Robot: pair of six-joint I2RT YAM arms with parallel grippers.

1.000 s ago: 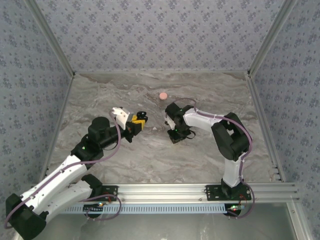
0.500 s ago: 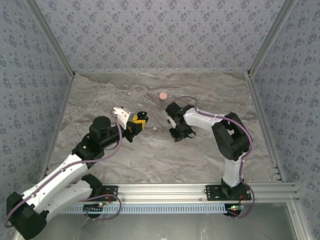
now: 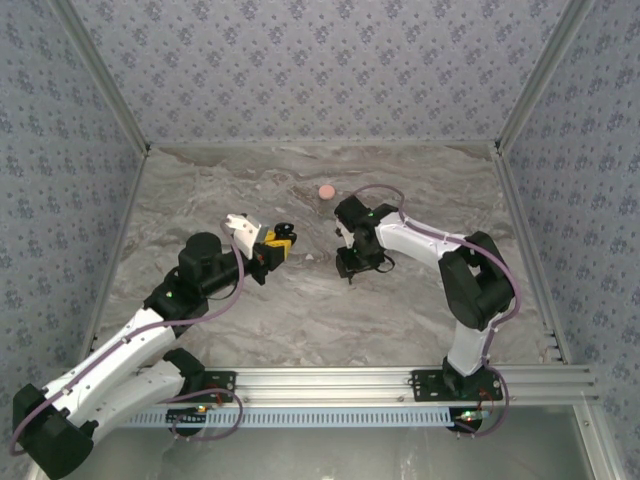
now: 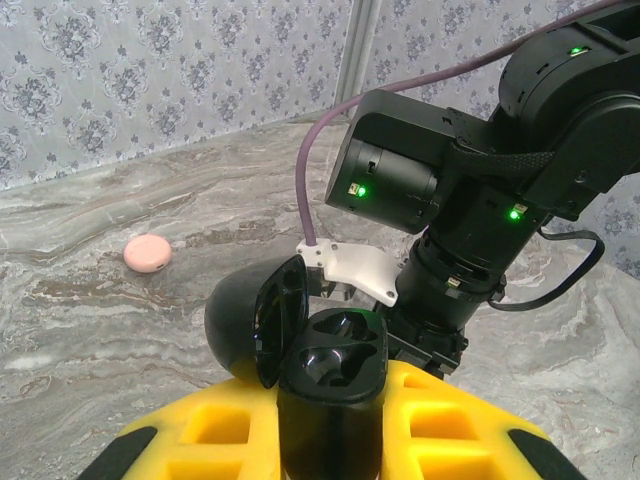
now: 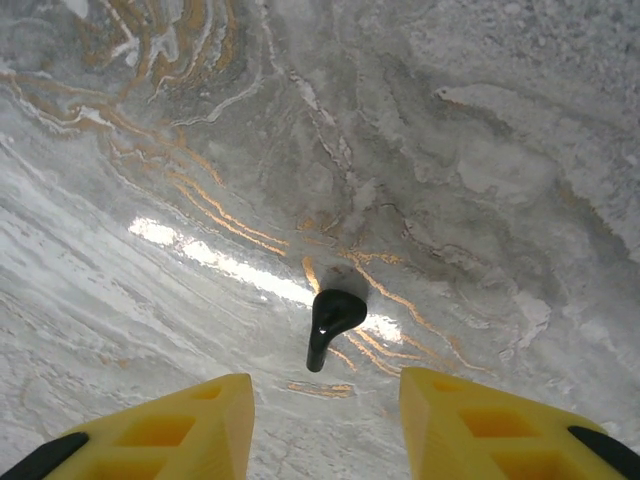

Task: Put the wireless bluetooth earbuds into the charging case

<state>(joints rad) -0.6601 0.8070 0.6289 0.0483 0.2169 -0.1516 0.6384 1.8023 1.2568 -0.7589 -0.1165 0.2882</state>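
The black earbud (image 5: 338, 312) lies at a slant in front of my right gripper's fingers, so I should turn that gripper to line up with its stem (image 5: 317, 353) before I close on it.
My left gripper (image 3: 277, 244) is shut on the black charging case (image 4: 330, 385), which stands upright between the yellow fingers (image 4: 455, 425). Its lid (image 4: 245, 318) hangs open to the left, and both sockets look empty. In the top view the case (image 3: 283, 233) is held left of centre, facing the right arm. My right gripper (image 5: 325, 400) is open and points down at the table. One black earbud (image 5: 333, 318) lies on the marble just beyond the gap between its fingertips, touching neither finger. From above, the right gripper (image 3: 348, 264) hangs over that spot.
A small round pink piece (image 3: 326, 190) lies on the marble table (image 3: 300, 320) behind both grippers; it also appears in the left wrist view (image 4: 147, 253). The right arm's wrist (image 4: 440, 200) sits close in front of the case. Patterned walls enclose the table.
The right gripper's jaws have opened, and the right arm's elbow has swung to the right. The left arm and the case have stayed in place.
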